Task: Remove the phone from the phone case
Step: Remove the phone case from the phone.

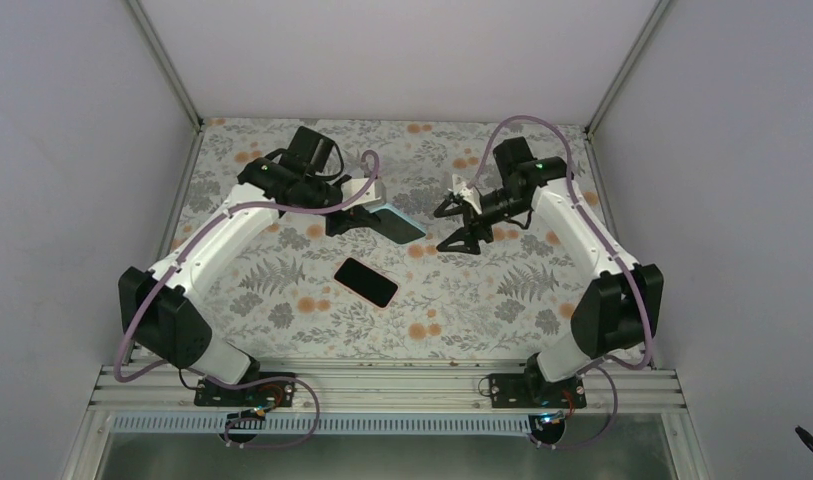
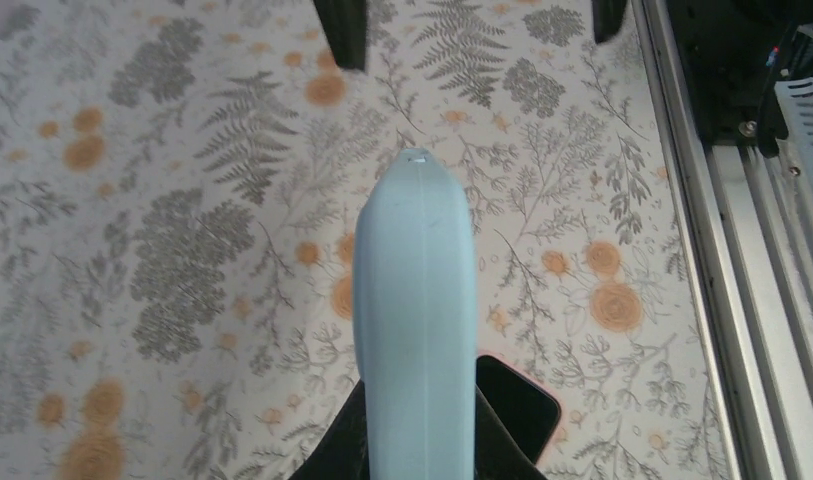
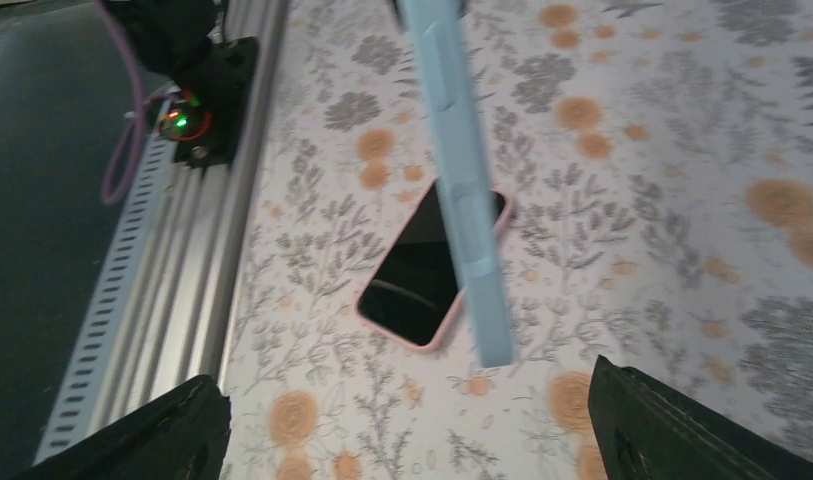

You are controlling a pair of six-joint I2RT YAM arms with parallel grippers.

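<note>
Next, I move my right gripper outward while my left gripper turns the case's back toward it, because the light blue phone case (image 3: 472, 230) is edge-on to my right gripper.
My left gripper (image 1: 367, 215) is shut on a light blue phone case (image 1: 397, 222) and holds it in the air above the middle of the table. In the left wrist view the case (image 2: 415, 300) stands edge-on between my dark fingers (image 2: 337, 450). A phone with a black screen and pink rim (image 1: 366, 281) lies flat on the floral cloth below and in front of the case, apart from it; it also shows in the left wrist view (image 2: 517, 400) and the right wrist view (image 3: 422, 270). My right gripper (image 1: 452, 225) is open and empty, just right of the case (image 3: 462, 170).
A floral cloth (image 1: 282, 290) covers the table. An aluminium rail (image 1: 382, 385) runs along the near edge and shows in the right wrist view (image 3: 172, 280). White walls close the back and both sides.
</note>
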